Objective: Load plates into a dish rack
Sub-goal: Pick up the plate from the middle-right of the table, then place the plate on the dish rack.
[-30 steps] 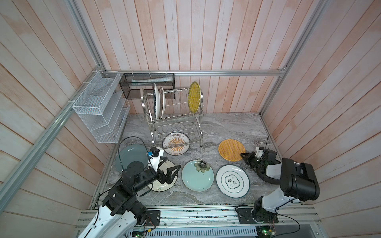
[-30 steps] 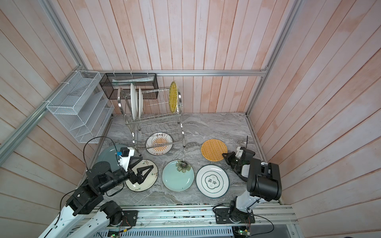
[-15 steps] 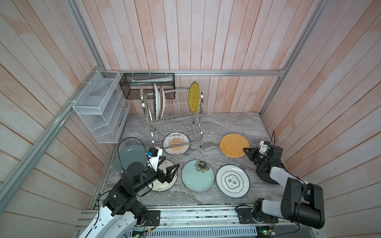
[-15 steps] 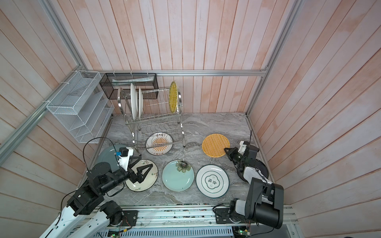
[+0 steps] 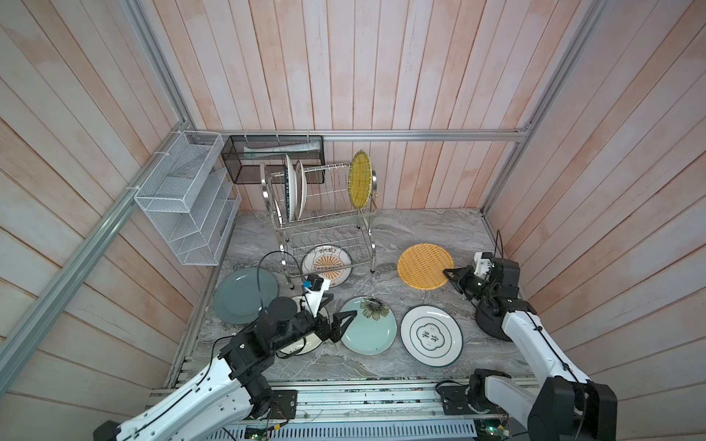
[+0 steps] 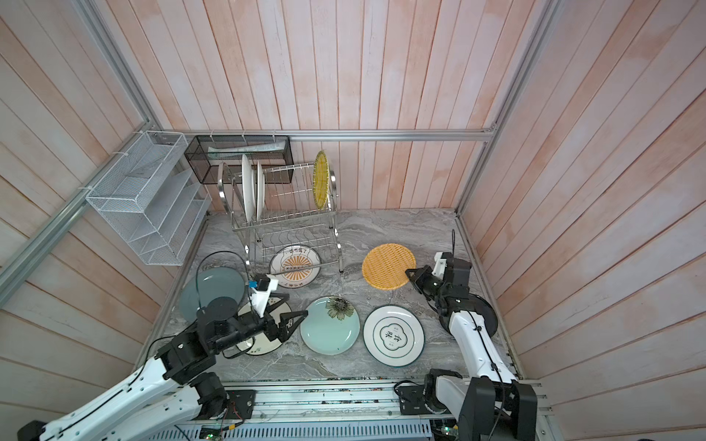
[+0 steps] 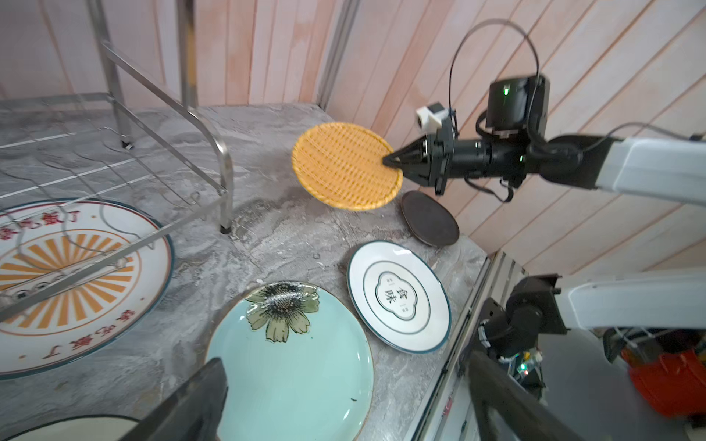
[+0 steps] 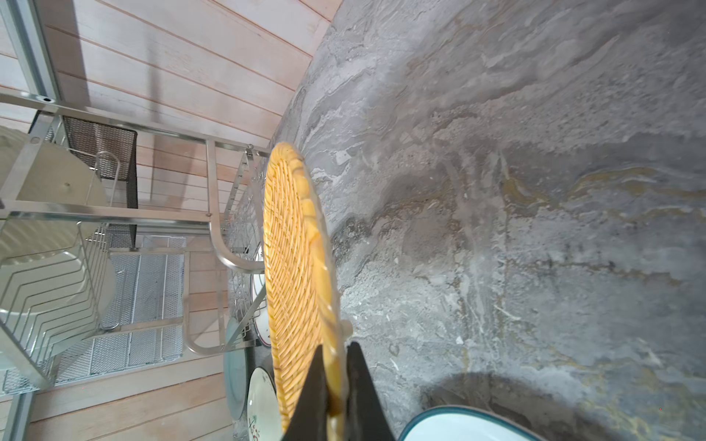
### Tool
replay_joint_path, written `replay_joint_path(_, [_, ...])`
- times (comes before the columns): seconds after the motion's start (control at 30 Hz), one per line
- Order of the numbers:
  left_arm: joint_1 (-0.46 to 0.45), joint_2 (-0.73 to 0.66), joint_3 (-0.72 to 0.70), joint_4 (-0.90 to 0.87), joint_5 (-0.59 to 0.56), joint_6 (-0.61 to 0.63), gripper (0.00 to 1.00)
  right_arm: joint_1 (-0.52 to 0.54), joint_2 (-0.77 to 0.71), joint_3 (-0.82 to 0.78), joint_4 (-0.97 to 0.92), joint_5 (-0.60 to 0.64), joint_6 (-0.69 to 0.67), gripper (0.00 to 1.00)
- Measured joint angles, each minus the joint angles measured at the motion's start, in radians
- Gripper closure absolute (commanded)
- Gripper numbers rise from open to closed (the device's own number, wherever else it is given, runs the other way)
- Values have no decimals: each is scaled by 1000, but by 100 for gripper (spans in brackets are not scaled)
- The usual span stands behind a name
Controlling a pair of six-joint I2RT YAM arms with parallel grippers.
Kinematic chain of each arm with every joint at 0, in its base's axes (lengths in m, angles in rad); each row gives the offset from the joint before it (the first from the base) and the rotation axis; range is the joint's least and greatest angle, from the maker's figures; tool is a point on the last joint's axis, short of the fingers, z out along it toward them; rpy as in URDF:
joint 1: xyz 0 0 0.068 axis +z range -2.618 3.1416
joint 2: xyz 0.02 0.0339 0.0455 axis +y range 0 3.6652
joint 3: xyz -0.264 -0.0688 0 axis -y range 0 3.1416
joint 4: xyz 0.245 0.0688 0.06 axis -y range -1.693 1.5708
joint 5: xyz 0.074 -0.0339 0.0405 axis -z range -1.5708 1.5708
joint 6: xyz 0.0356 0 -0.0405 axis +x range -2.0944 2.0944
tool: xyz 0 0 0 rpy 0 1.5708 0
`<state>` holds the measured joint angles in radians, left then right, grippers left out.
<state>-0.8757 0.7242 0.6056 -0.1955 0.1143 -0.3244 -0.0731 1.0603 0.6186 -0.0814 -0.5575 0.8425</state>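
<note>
My right gripper is holding the orange woven plate (image 5: 425,266) flat, wide of the dish rack, so my left gripper should grab the plate's near rim (image 5: 417,287) and put the plate upright in the rack.
My right gripper (image 5: 447,273) is shut on the rim of the orange woven plate (image 5: 425,266), which hangs tilted well above the table (image 7: 345,166). The dish rack (image 5: 321,217) stands at the back with two white plates (image 5: 294,187) and a yellow woven plate (image 5: 360,179) upright in its top tier. A sunburst plate (image 5: 326,263) lies flat under its lower tier. My left gripper (image 5: 340,307) is open and hovers at the near-left rim of the pale blue flower plate (image 5: 367,324). The white lettered plate (image 5: 431,336) lies to its right.
A grey plate (image 5: 244,294) and a cream plate (image 5: 301,343) lie under my left arm, and a black plate (image 7: 429,223) lies under my right arm. A white mesh shelf basket (image 5: 187,206) hangs on the left wall and a black mesh box (image 5: 273,160) on the back wall.
My right arm has moved up, and its gripper has raised the orange woven plate well off the table. The left gripper has moved right, toward the pale blue flower plate.
</note>
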Motion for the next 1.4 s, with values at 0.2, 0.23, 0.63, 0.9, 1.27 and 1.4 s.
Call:
replay_joint_path(0.2, [-219, 308, 172, 43, -197, 146, 10, 116, -49, 51, -121, 107, 79, 100])
replay_joint_path(0.23, [-254, 367, 219, 55, -243, 194, 12, 137, -53, 59, -144, 128, 97, 100])
replay_joint_path(0.63, [-387, 784, 458, 167, -478, 692, 41, 259, -112, 144, -317, 247, 238, 100])
replay_joint_path(0.9, [-383, 895, 514, 231, -536, 888, 61, 297, -163, 173, -364, 264, 273, 100])
replay_joint_path(1.27, [-364, 996, 589, 284, -618, 985, 82, 320, -183, 176, -388, 270, 295, 100])
replay_joint_path(1.4, [-362, 1021, 600, 291, -644, 1018, 95, 322, -188, 176, -389, 276, 290, 100])
